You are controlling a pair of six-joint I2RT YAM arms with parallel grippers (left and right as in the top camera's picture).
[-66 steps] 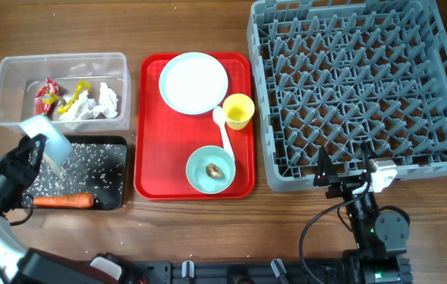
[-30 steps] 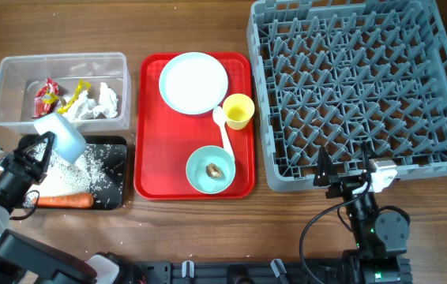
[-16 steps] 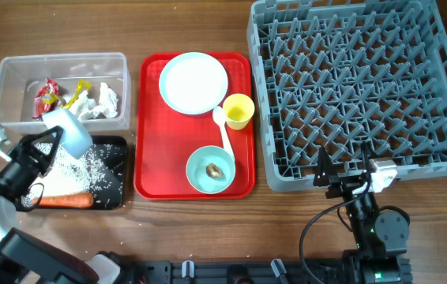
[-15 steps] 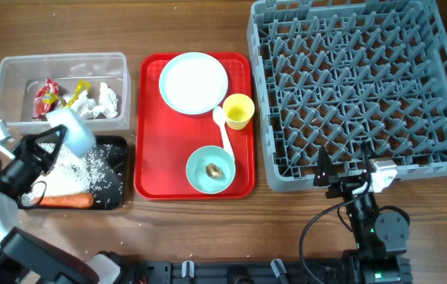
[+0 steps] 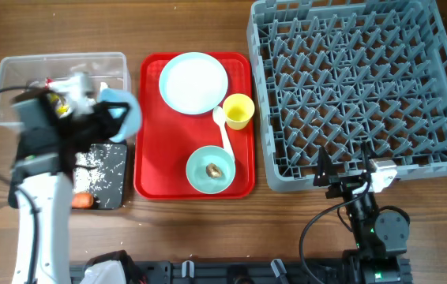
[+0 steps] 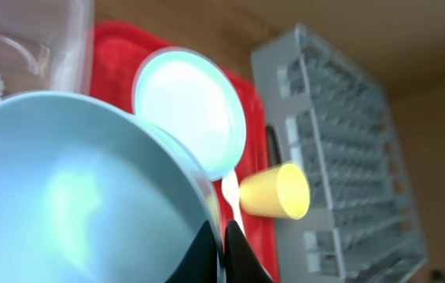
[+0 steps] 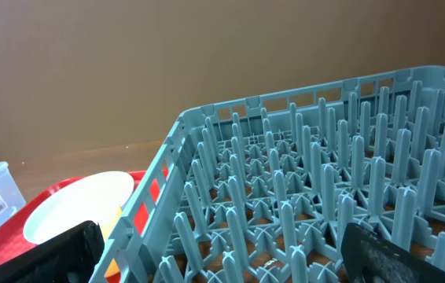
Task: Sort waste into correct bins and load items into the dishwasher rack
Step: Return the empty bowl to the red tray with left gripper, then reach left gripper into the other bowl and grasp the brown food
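Note:
The red tray is free beside the second bowl (image 5: 162,159), so my left gripper should go on lowering the empty light blue bowl (image 5: 129,114) there until it rests before it lets go.
My left gripper (image 5: 107,118) is shut on the rim of an empty light blue bowl (image 5: 125,118), held over the gap between the clear bin (image 5: 18,71) and the red tray (image 5: 148,158). In the left wrist view the black fingers (image 6: 205,250) pinch the bowl (image 6: 65,181) rim. The black bin (image 5: 105,170) holds rice grains (image 5: 97,158) and a carrot (image 5: 82,200), partly hidden by my arm. The plate (image 5: 193,83), yellow cup (image 5: 239,110), white spoon (image 5: 222,126) and a second bowl (image 5: 211,170) with a brown lump sit on the tray. My right gripper (image 5: 342,170) is open at the dishwasher rack's (image 5: 366,87) front edge.
My left arm covers most of the wrappers and tissue in the clear bin. The right wrist view shows the rack pegs (image 7: 301,189) directly ahead, with the plate (image 7: 73,208) beyond to the left. The left wrist view shows the plate (image 6: 191,110), cup (image 6: 277,192) and rack (image 6: 348,157).
My left arm swung up and right from over the black bin, carrying the bowl toward the tray. Rice now lies in the black bin. The right arm has not moved.

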